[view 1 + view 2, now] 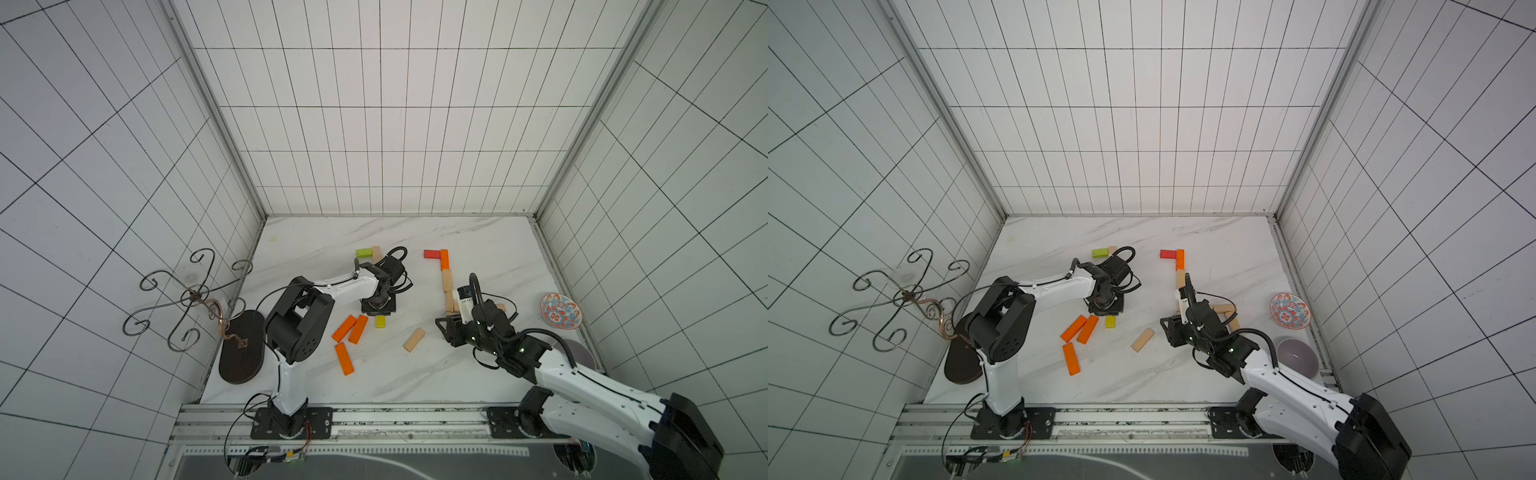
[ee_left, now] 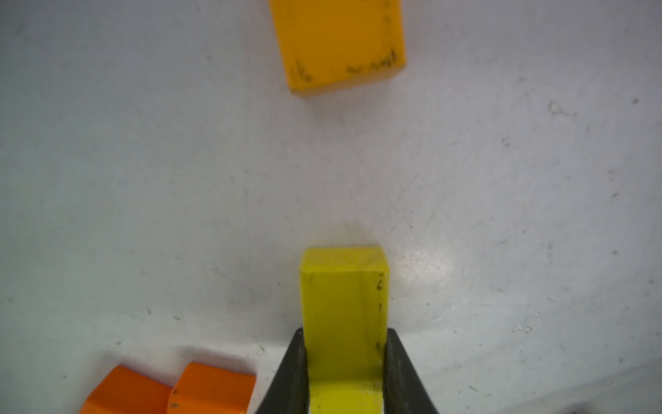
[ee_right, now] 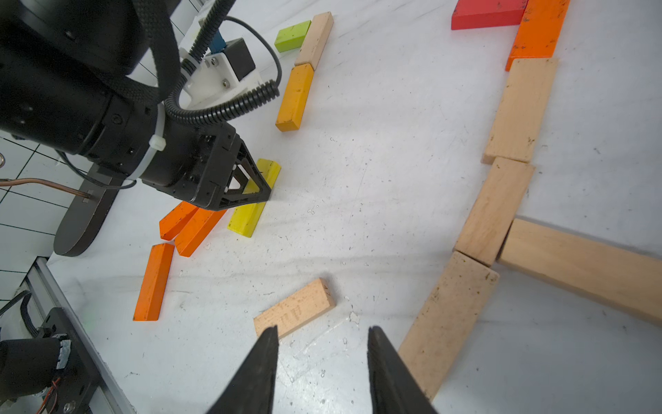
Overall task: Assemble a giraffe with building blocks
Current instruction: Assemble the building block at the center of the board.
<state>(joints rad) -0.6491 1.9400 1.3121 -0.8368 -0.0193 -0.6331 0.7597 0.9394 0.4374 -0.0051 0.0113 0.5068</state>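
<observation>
The yellow block's front end [image 2: 344,259] is in line with the amber block's near end [image 2: 348,80] across a clear gap, so the left gripper should keep sliding until they meet, then let go.
My left gripper [image 2: 344,337] is shut on a yellow block [image 2: 344,286] that rests on the white table; in both top views the block [image 1: 380,321] pokes out from under the wrist. The flat giraffe figure lies at the right: a red block [image 1: 432,253], an orange block [image 1: 444,258] and a chain of plain wooden blocks [image 3: 519,111]. My right gripper [image 3: 322,333] hangs open and empty well above the table, between a loose wooden block [image 3: 295,308] and the figure's lowest wooden block [image 3: 451,322].
Three orange blocks [image 1: 351,328] lie near the yellow one. An amber block [image 3: 294,96], a wooden block [image 3: 315,37] and a green block [image 3: 292,36] sit further back. A patterned bowl [image 1: 561,311], a purple bowl [image 1: 1298,357] and a wire stand [image 1: 242,347] line the sides.
</observation>
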